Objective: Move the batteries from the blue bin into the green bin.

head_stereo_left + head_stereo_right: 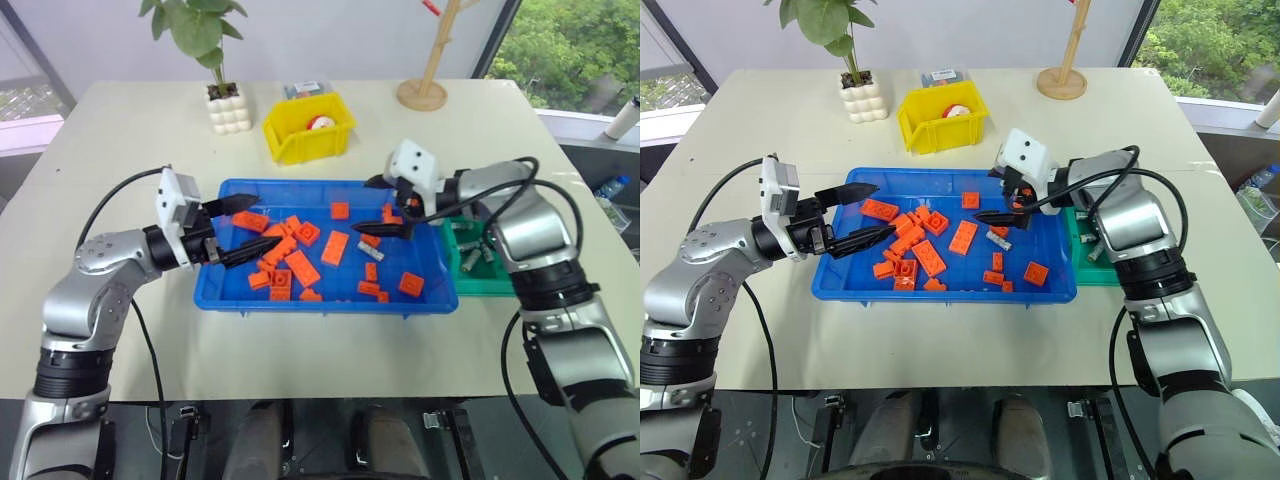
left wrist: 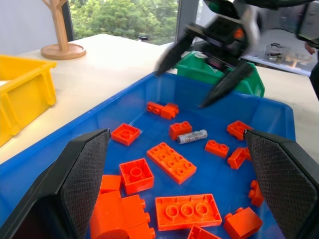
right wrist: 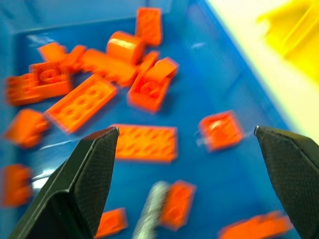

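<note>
The open fingers of my right gripper are hanging past the battery toward the yellow bin. Next, I pull them back and bring them down around the battery's sides (image 1: 371,249).
The blue bin (image 1: 240,298) sits mid-table, strewn with orange bricks (image 1: 300,265). One silvery battery (image 1: 370,250) lies among them toward the bin's right side, also seen as the battery (image 2: 192,137) from the left wrist. My right gripper (image 1: 362,208) hangs open just above and behind it, holding nothing. Over the bin's left end, my left gripper (image 1: 270,220) is open and level, also holding nothing. The green bin (image 1: 480,283) stands against the blue bin's right side, partly hidden by my right arm, with grey cylinders (image 1: 472,258) inside.
A yellow bin (image 1: 300,135) stands behind the blue bin. A potted plant (image 1: 225,105) is at the back left and a wooden stand (image 1: 425,92) at the back right. Bare tabletop lies in front of the bins.
</note>
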Controlling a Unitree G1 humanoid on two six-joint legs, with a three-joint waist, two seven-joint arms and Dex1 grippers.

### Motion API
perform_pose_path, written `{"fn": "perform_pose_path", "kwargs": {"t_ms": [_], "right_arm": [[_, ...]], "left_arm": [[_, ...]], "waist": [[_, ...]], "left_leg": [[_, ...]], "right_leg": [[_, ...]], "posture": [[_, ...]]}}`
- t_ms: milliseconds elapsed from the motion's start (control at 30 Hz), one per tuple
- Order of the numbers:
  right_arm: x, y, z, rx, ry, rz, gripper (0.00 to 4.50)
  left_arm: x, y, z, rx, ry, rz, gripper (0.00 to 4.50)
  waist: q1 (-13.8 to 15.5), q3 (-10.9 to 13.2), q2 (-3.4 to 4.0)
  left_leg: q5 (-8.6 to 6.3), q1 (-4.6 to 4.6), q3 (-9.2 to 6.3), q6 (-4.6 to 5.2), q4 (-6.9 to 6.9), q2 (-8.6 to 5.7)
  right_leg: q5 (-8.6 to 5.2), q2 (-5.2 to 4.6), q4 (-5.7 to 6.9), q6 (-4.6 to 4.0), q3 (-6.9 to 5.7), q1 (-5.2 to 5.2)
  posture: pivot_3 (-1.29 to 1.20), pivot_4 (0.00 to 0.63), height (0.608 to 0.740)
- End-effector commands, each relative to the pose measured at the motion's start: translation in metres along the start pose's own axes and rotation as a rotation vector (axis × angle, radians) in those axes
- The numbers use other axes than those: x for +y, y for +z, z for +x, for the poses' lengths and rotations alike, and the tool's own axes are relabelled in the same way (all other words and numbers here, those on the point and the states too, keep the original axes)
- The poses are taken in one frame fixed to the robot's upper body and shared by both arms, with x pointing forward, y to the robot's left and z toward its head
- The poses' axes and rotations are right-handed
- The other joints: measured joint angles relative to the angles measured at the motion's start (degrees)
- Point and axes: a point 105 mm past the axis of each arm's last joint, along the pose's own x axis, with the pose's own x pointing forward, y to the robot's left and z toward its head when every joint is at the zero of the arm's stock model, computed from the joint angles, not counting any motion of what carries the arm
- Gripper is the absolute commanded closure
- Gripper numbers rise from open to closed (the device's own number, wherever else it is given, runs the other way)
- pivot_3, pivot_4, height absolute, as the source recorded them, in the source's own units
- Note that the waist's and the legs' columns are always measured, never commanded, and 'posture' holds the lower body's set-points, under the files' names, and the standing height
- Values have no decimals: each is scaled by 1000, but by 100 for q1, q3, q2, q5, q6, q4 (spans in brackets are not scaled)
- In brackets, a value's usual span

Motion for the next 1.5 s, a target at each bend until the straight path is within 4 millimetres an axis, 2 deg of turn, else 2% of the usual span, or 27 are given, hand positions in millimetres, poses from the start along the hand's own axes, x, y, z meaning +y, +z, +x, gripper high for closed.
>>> {"fn": "perform_pose_path", "kwargs": {"t_ms": [33,200,433,900,1300,1400,1500], "right_arm": [[19,4,-13,-24,57,51,23],[40,3,-17,-15,120,98,23],[43,-13,-5,36,119,110,23],[11,-30,18,135,50,76,23],[4,-48,26,225,60,44,23],[3,-44,32,191,48,115,769],[4,-46,35,203,58,123,2316]], "left_arm": [[-1,7,2,-16,-16,39,0],[0,6,2,-13,-23,34,0],[1,8,6,-19,-28,41,0],[-2,6,2,-27,4,41,0],[-2,6,3,-40,24,45,0],[-3,6,4,-43,25,47,0],[-2,6,4,-46,29,49,0]], "waist": [[8,0,0],[-1,1,1],[13,0,0],[2,0,0],[-1,0,0],[-3,0,0],[-4,0,0]], "left_leg": [[0,0,1,0,0,-1],[0,0,1,0,0,1],[0,0,1,1,2,-1],[0,0,1,1,3,-1],[0,0,2,0,4,-1],[0,0,1,0,4,-1],[0,0,1,0,4,0]], "right_leg": [[0,-1,-2,0,0,0],[0,-1,-2,0,1,-1],[0,-2,-5,0,1,1],[0,-2,-4,0,0,1],[0,-1,-5,0,0,1],[0,-1,-4,0,0,1],[0,0,-3,0,-1,2]], "posture": [[0,150,739],[0,150,739],[0,150,739],[0,150,739],[0,150,739],[0,150,739],[0,150,739]]}}
